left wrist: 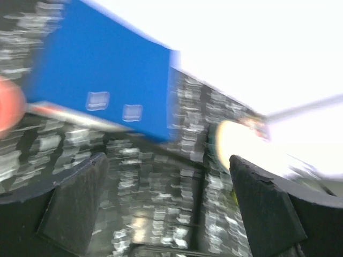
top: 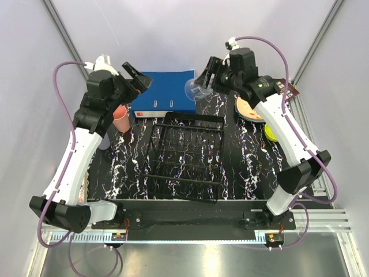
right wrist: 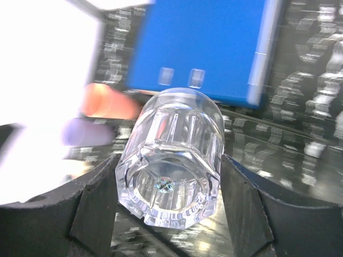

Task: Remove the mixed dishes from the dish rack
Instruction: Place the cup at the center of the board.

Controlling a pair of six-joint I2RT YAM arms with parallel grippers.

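Note:
The clear glass (top: 195, 90) is in my right gripper, across the blue binder from the cups. Next, my left gripper takes the glass and puts it next to the salmon-pink cup (top: 121, 119).
My right gripper (top: 203, 82) is raised near the table's back, in front of the blue binder, shut on the clear glass (top: 192, 89). In the right wrist view the glass (right wrist: 171, 171) lies sideways, base toward the camera, touching both black fingers (right wrist: 95, 211). The black wire dish rack (top: 185, 154) sits mid-table with nothing in it. My left gripper (top: 136, 77) hangs open over the back left, above the salmon-pink cup (top: 121, 118). In the blurred left wrist view its jaws stand wide apart with nothing between them.
The blue binder (top: 165, 92) lies at the back centre. A lilac cup (right wrist: 86, 131) and the salmon-pink cup (right wrist: 107, 101) stand at the left. A peach plate on a teal one (top: 249, 109) and a yellow bowl (top: 270, 133) sit at the right.

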